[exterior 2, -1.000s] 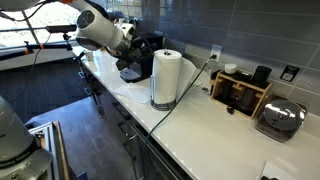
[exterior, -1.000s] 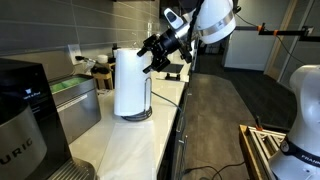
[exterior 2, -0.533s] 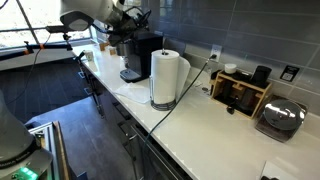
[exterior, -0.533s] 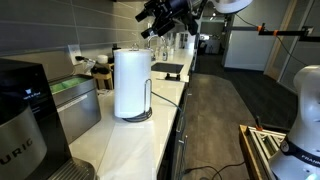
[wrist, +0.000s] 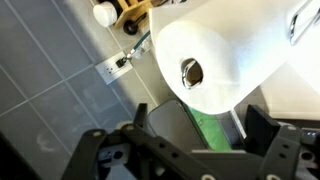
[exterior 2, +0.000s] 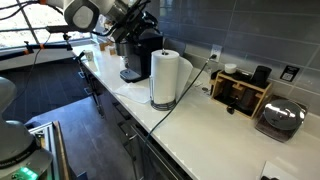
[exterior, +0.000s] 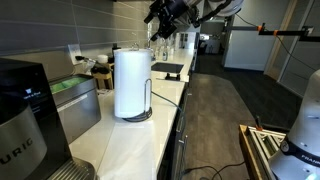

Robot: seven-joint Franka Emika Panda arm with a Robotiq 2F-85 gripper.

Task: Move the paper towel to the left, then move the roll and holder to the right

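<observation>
My gripper is tilted toward the roll's top (exterior 2: 166,54) from behind. I should lift it and turn its fingers straight down toward the roll's core (wrist: 192,72) before I lower it.
The roll and holder (exterior: 132,85) stands upright on the white counter, with its dark round base and thin wire arm showing; it also shows in an exterior view (exterior 2: 165,78). My gripper (exterior: 163,16) is high above and behind the roll, apart from it, and it also shows in an exterior view (exterior 2: 135,22). In the wrist view I look down on the roll's top (wrist: 200,55). The gripper's fingers (wrist: 200,125) are spread and empty. The loose paper towel sheet lies on the white counter by the roll.
A black coffee machine (exterior 2: 140,55) stands behind the roll. A wooden box (exterior 2: 240,92) and a glass canister of coffee beans (exterior 2: 281,118) sit further along. A green bin liner (exterior: 70,88) and a black tray (exterior: 168,70) are nearby. The counter edge (exterior: 178,130) drops to the floor.
My gripper has risen from beside the roll's upper side to high above it, staying open. The roll and holder has not moved.
</observation>
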